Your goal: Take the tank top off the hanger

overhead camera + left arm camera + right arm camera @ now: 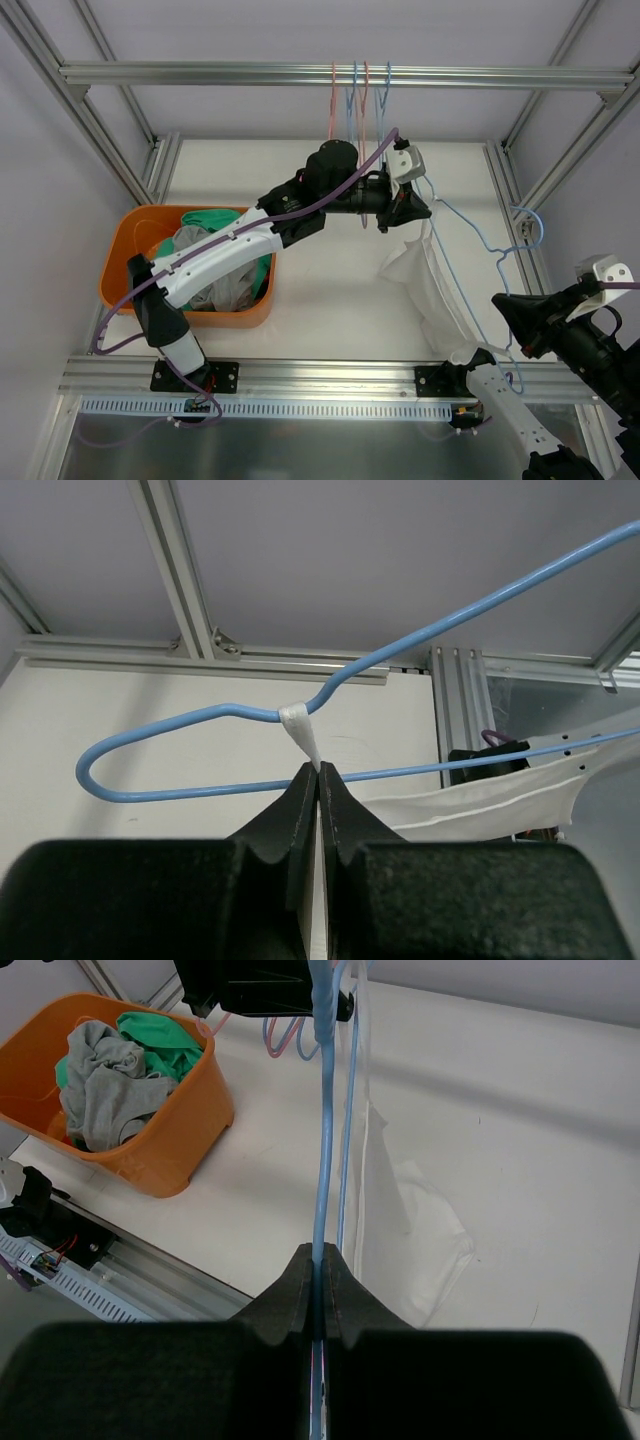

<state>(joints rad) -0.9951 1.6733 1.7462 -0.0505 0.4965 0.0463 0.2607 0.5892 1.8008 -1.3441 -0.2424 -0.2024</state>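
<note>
The white strap is looped over the hanger's notch (292,714). My left gripper needs to gently move the strap outward past the hanger's rounded end (84,771) before it lowers the tank top.
A white tank top (428,292) hangs from a light-blue wire hanger (472,232) held over the table, its body drooping onto the surface. My left gripper (424,209) is at the hanger's far end. In the left wrist view this gripper (319,770) is shut on the white strap (303,735), which loops over the hanger (180,720). My right gripper (498,304) is at the near right. In the right wrist view it (318,1252) is shut on the hanger's blue wire (322,1140), with the tank top (410,1220) beside it.
An orange bin (232,317) with grey and green clothes sits at the left, also in the right wrist view (175,1135). Several pink and blue hangers (358,95) hang from the back rail. Aluminium frame posts stand at both sides.
</note>
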